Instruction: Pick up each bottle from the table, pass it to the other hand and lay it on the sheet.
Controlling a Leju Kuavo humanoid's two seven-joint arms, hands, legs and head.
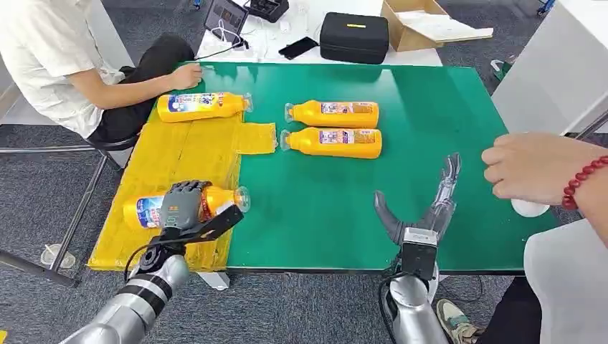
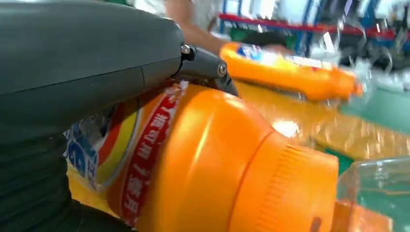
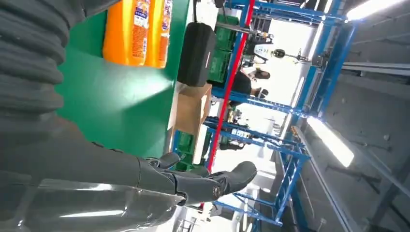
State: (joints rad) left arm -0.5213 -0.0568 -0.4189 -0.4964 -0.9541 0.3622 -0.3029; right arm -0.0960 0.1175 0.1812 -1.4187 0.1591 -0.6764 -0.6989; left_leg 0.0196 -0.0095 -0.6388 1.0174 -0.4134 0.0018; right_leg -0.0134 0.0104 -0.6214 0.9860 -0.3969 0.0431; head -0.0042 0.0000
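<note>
My gripper will pass the nearer orange bottle of the pair (image 1: 334, 142), which has its small-print label (image 1: 347, 136) up, so I should expect a blue label hidden underneath.
An orange bottle (image 1: 143, 211) (image 2: 208, 164) with a clear cap lies on its side on the near part of the yellow sheet (image 1: 186, 154). My left hand (image 1: 183, 204) (image 2: 87, 63) grips it, fingers curled over its body and thumb stretched along its near side. A second bottle (image 1: 204, 106) lies at the sheet's far end, close to a seated person's hand (image 1: 185, 75). Two more bottles (image 1: 337, 112) (image 1: 333, 142) lie side by side on the green table (image 1: 430, 107). My right hand (image 1: 430, 208) (image 3: 193, 183) is open above the table's near edge, holding nothing.
Another person's hand (image 1: 530, 168) with a red bead bracelet hovers at the table's right edge over a small white object (image 1: 529, 208). A black case (image 1: 353, 36), a cardboard box (image 1: 416, 25) and a tablet (image 1: 226, 18) sit on the white table behind.
</note>
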